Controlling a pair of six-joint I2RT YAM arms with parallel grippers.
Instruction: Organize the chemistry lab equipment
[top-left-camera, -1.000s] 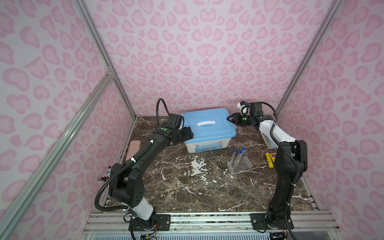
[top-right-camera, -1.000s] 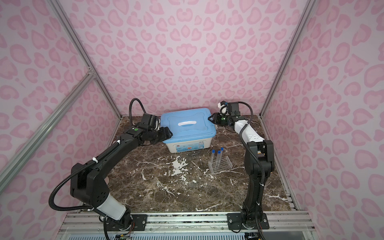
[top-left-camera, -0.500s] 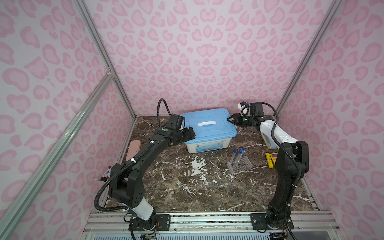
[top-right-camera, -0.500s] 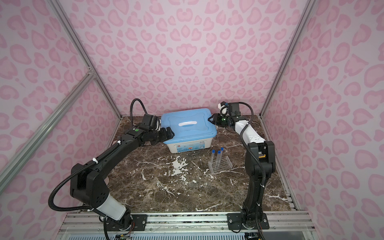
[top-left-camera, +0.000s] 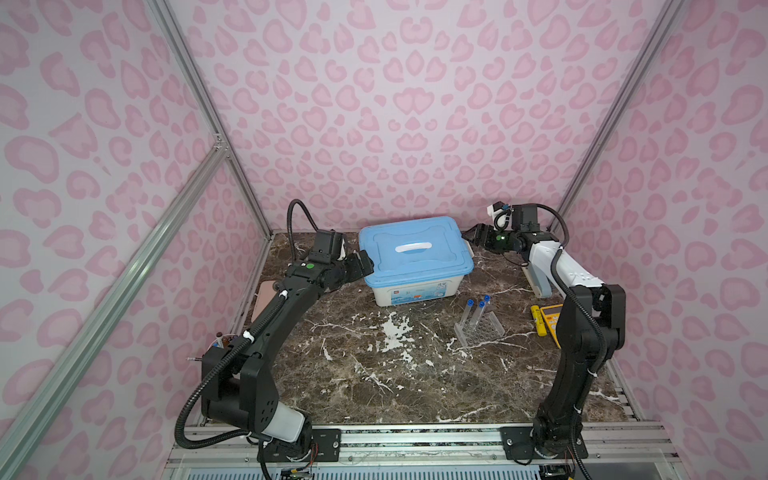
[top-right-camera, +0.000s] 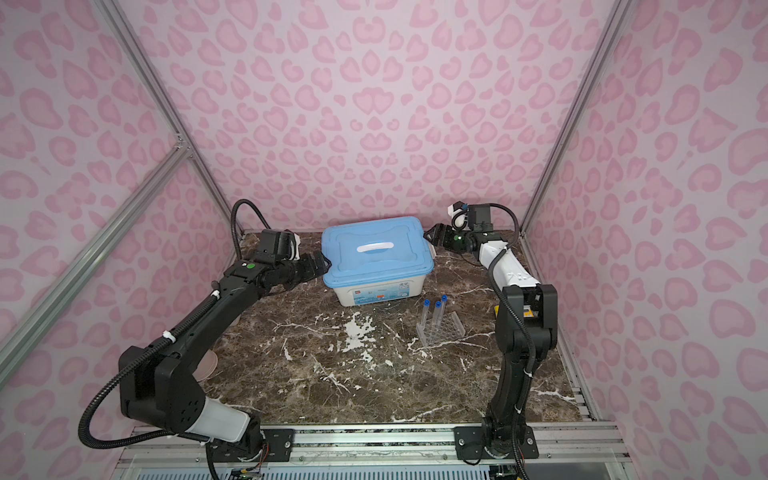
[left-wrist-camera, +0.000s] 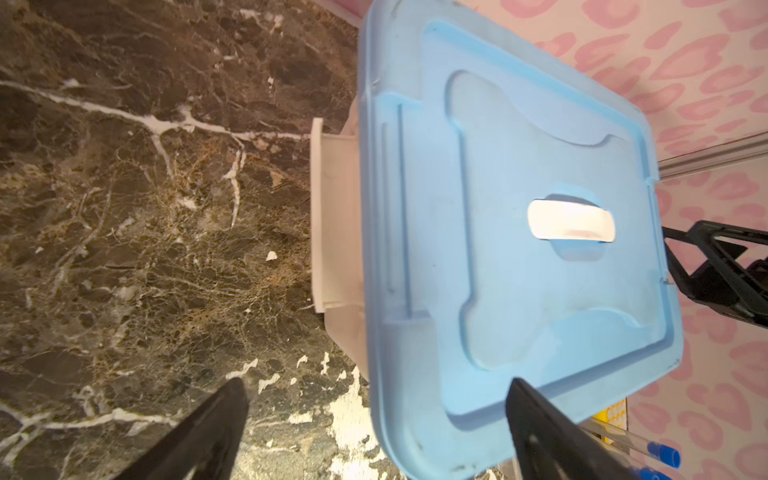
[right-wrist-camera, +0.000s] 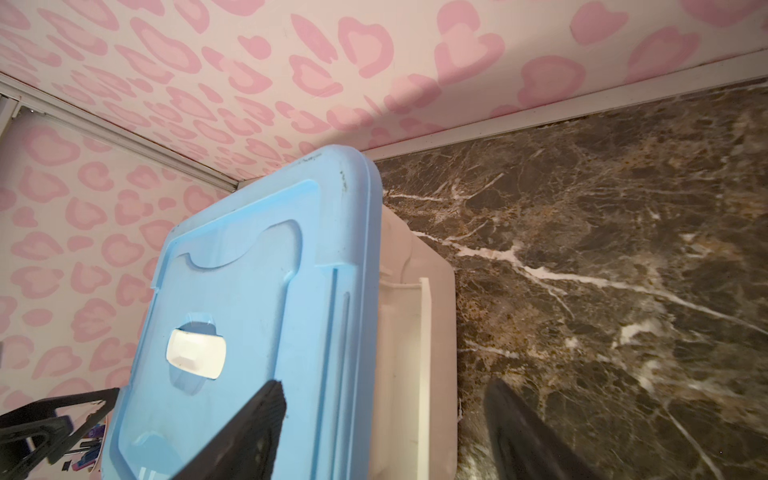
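Next, my right gripper reaches lower, swings the white latch up and presses it onto the blue lid's edge, because the latch is hanging open below that edge.
Three clear blue-capped test tubes stand in a clear plastic rack on the marble, right of centre. Behind them sits a white box with a closed blue lid. My left gripper is open at the box's left side, with the lid's edge between its fingers, untouched. My right gripper is open at the box's right side, astride the lid's edge and the white latch.
A yellow calculator lies by the right arm. A pink cup of pens stands behind the left arm near the left wall. A pinkish flat object lies at the left edge. Patterned walls close three sides.
Both grippers have opened wider at the box's sides, the right one most. Both arms have drawn back outward from the box, the left one most, and the box, rack and tubes stay put.
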